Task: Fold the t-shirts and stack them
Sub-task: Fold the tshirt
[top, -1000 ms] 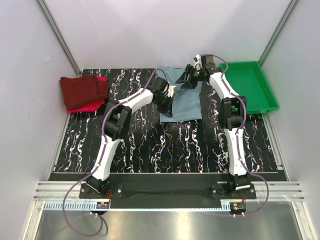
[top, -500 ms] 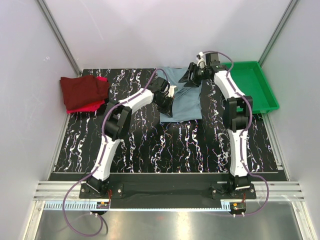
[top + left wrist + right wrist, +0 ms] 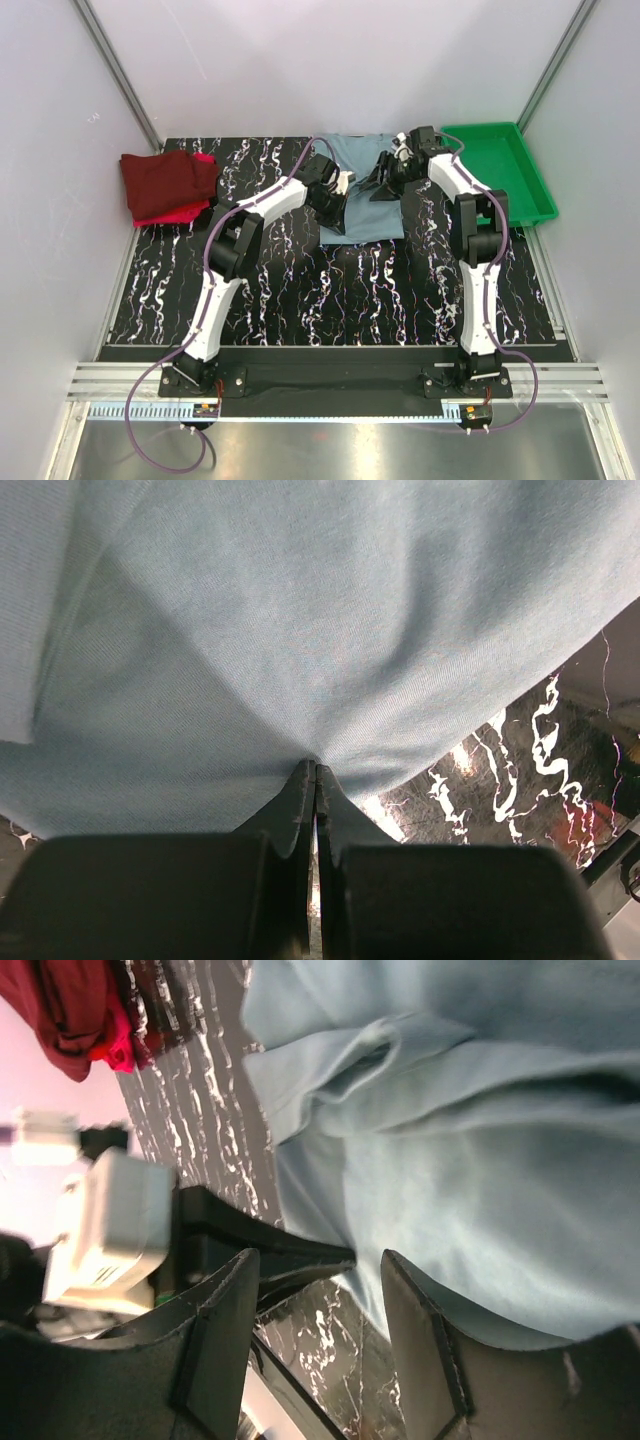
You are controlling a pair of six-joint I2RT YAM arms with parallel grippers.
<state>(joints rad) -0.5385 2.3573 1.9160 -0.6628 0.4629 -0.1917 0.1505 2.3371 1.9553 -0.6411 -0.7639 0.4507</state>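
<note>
The grey-blue t-shirt's cloth sits in my left gripper, in from its near corner, so I should open, retreat and grip that corner to pull the t-shirt straight.
A large grey-blue t-shirt lies partly folded at the back middle of the table. My left gripper is shut on its left edge; in the left wrist view the cloth puckers where the closed jaws pinch it. My right gripper hovers open over the shirt's upper right part, with nothing held between its fingers. The right wrist view shows the shirt rumpled below and the left gripper's fingers pinching its edge. A maroon t-shirt lies folded on a red one at the far left.
A green plastic tray stands at the back right corner, next to the right arm. White walls and metal posts close in the table on three sides. The black marbled tabletop stretches in front of the shirt.
My right gripper has come down and toward me from the shirt's back edge, staying open. The left gripper has kept its pinch and not moved.
</note>
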